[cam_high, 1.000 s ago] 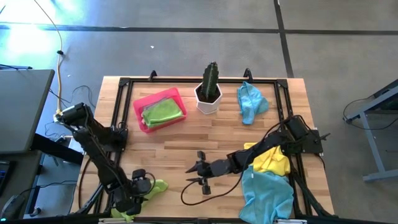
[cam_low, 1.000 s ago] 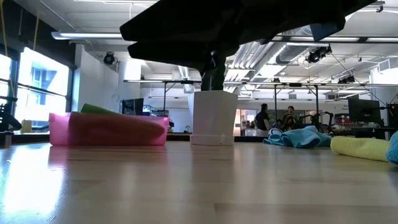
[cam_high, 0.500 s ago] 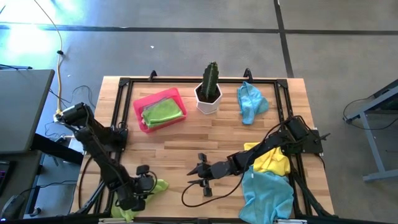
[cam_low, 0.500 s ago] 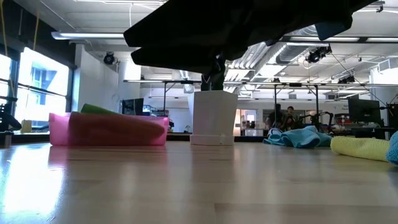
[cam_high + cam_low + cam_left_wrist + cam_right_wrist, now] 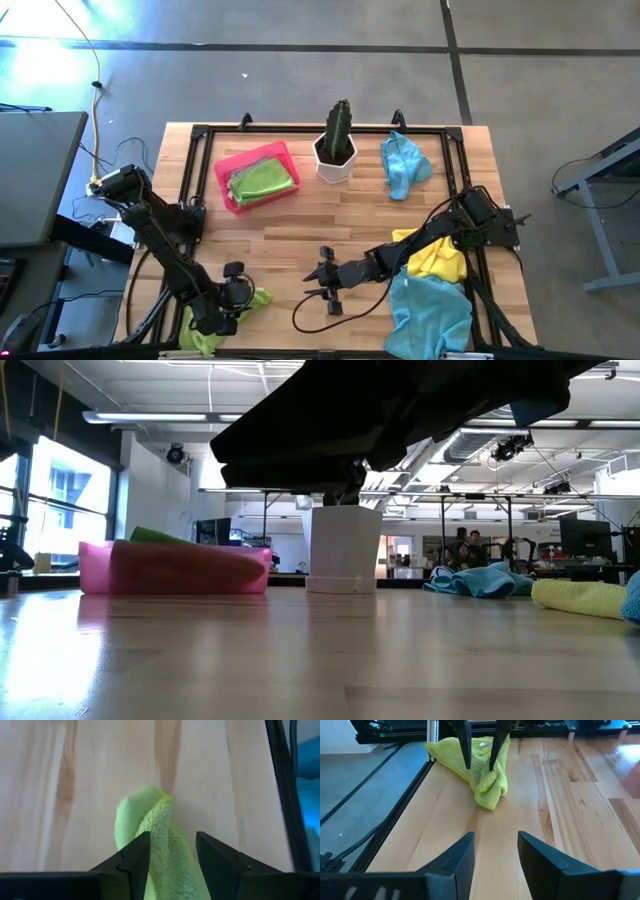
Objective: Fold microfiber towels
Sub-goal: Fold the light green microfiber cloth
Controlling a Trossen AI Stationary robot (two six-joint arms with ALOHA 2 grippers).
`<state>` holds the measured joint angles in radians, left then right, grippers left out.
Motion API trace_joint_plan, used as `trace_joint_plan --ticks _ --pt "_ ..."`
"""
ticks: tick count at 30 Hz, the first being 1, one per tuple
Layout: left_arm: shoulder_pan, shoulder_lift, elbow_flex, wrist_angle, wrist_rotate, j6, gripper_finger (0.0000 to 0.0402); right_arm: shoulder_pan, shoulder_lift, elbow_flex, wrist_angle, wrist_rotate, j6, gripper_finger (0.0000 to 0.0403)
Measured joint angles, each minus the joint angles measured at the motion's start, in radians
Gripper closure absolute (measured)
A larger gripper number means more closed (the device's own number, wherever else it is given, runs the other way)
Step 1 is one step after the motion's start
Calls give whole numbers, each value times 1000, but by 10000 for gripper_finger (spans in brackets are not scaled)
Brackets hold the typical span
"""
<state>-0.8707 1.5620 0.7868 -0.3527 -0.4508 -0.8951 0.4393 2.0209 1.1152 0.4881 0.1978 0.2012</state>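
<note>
The lime green towel is crumpled away from my right gripper. My left gripper should lift the towel's raised fold over to my right gripper before the towel is spread out.
A lime green microfiber towel lies crumpled at the table's near left, one end over the near edge. My left gripper comes down on it from above, open, with a raised fold between its fingers. The right wrist view shows those fingers astride the towel. My right gripper hovers open at the table's near middle, pointing at the towel, with nothing between its fingers. My left gripper stands over the lime towel's raised fold, one finger on each side, pointing steeply down from the near left. The towel fills the gap between the fingers. I cannot tell whether they pinch it. The towel rests on the table, slack.
A pink tray holding a green towel stands at the far left, a potted cactus at the far middle. A light blue towel lies far right; a yellow towel and another blue one lie near right under my right arm.
My left gripper has turned a little about its wrist above the lime towel, which stays on the table. My right gripper has kept its place.
</note>
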Motion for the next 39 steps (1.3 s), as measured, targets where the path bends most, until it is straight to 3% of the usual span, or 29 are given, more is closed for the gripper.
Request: trace_joint_plan --ticks 4,6,12,21,25,32,39 --pt "21 0 0 2 -113 95 248 -7 0 0 0 0 0 262" --pt "34 -1 0 -3 -89 92 248 -9 0 0 0 0 8 262" --pt "29 -1 0 -32 145 -6 249 -9 0 0 -29 0 8 262" --pt "1 -1 0 -111 72 -37 268 -13 0 0 -46 0 8 262" --pt "-2 -1 0 -78 70 -13 294 -13 0 0 -63 0 8 262" --pt "1 -1 0 7 33 99 391 -14 0 0 -86 10 8 262" --pt "21 -1 0 9 24 87 389 -14 0 0 -81 64 8 262"
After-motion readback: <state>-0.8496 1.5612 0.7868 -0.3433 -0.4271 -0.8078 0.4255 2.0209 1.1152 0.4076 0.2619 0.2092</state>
